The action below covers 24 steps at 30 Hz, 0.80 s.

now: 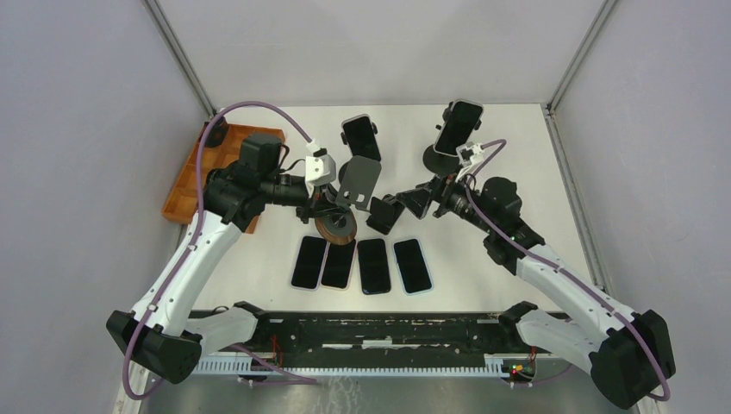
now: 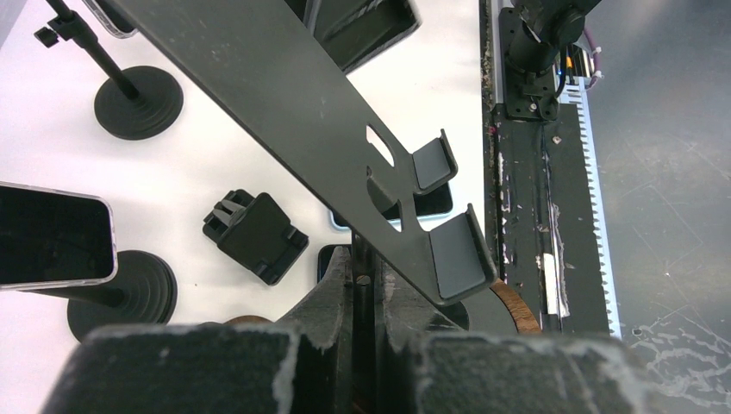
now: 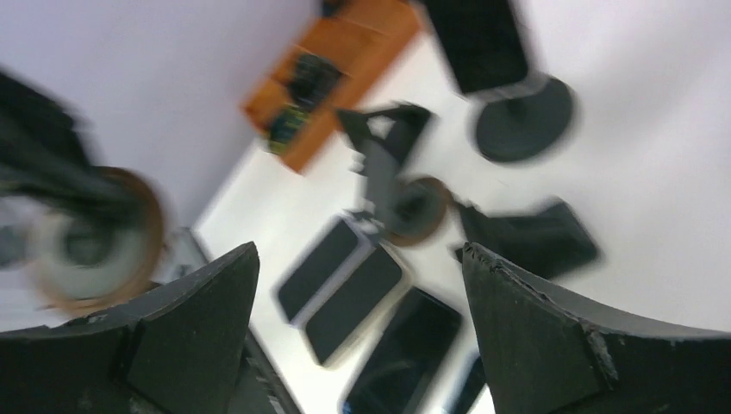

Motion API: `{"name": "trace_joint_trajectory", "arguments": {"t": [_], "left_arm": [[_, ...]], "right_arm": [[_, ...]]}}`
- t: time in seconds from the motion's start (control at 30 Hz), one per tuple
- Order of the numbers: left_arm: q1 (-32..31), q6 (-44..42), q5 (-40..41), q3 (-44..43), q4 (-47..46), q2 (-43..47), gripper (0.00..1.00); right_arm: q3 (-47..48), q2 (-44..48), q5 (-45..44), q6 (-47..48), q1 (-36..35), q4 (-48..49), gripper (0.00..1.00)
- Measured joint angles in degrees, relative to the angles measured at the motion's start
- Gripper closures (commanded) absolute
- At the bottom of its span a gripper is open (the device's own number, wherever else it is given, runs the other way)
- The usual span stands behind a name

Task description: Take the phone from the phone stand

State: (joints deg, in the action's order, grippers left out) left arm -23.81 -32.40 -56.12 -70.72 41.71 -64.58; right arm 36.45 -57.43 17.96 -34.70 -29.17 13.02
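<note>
Small clamp arms [image 1: 343, 138] hold the sides of the dark phone [image 1: 362, 137] behind the empty phone stand. The phone's own stand will come along when I pull the phone.
My left gripper [image 1: 332, 207] is shut on the thin post of an empty phone stand [image 1: 358, 179] that has a dark metal plate and a round wooden base [image 1: 336, 229]. In the left wrist view the fingers [image 2: 332, 302] pinch the post below the plate [image 2: 284, 95]. A dark phone [image 1: 360, 136] sits on a stand behind it and also shows in the left wrist view [image 2: 52, 237]. A second phone [image 1: 458, 125] sits on a stand at the back right. My right gripper [image 1: 407, 203] is open and empty above the table; its view is blurred [image 3: 359, 259].
Several dark phones lie flat in a row near the front [image 1: 374, 266], also in the right wrist view [image 3: 353, 293]. A small black folding phone stand [image 1: 384, 216] lies between the grippers. An orange tray [image 1: 203, 177] is at the left edge. A round stand base [image 1: 440, 160] stands at the back right.
</note>
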Motion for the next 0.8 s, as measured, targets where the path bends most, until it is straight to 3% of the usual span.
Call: {"name": "trace_joint_trajectory", "arguments": {"t": [0.23, 0.37, 0.5, 0.57, 0.6, 0.63, 0.67, 0.7, 0.8], "left_arm": [[0.00, -0.98, -1.29, 0.00, 0.76, 0.00, 0.98], [0.00, -1.57, -2.08, 0.00, 2.05, 0.00, 0.98], [0.00, -2.54, -2.97, -0.11, 3.41, -0.04, 0.98], [0.00, -3.08, -3.04, -0.35, 4.13, -0.17, 0.98], [0.00, -3.43, -3.04, -0.52, 4.66, -0.24, 0.97], [0.00, -3.72, -3.06, -0.66, 4.98, -0.31, 0.94], [0.00, -3.96, -3.13, -0.76, 5.33, -0.31, 0.83], [0.00, -4.55, -3.72, -0.87, 5.57, -0.31, 0.65], [0.22, -5.42, -3.30, -1.38, 6.45, -0.39, 0.28]], "right_arm": [[2.97, -2.27, 13.49, -10.88, -2.71, 21.44, 0.10], [7.82, -7.45, 16.44, -14.67, -5.84, 28.83, 0.18], [11.17, -12.79, 17.75, -17.25, -8.63, 34.38, 0.38], [12.02, -14.71, 18.29, -18.14, -9.44, 36.02, 0.53], [12.24, -15.50, 18.64, -18.62, -9.77, 36.57, 0.66], [12.24, -15.80, 18.93, -18.64, -9.90, 36.83, 0.79], [12.24, -15.93, 19.28, -18.64, -9.90, 36.87, 0.88], [12.24, -16.02, 19.45, -18.49, -9.88, 36.70, 0.97], [12.35, -14.95, 21.64, -18.18, -9.40, 36.11, 1.00]]}}
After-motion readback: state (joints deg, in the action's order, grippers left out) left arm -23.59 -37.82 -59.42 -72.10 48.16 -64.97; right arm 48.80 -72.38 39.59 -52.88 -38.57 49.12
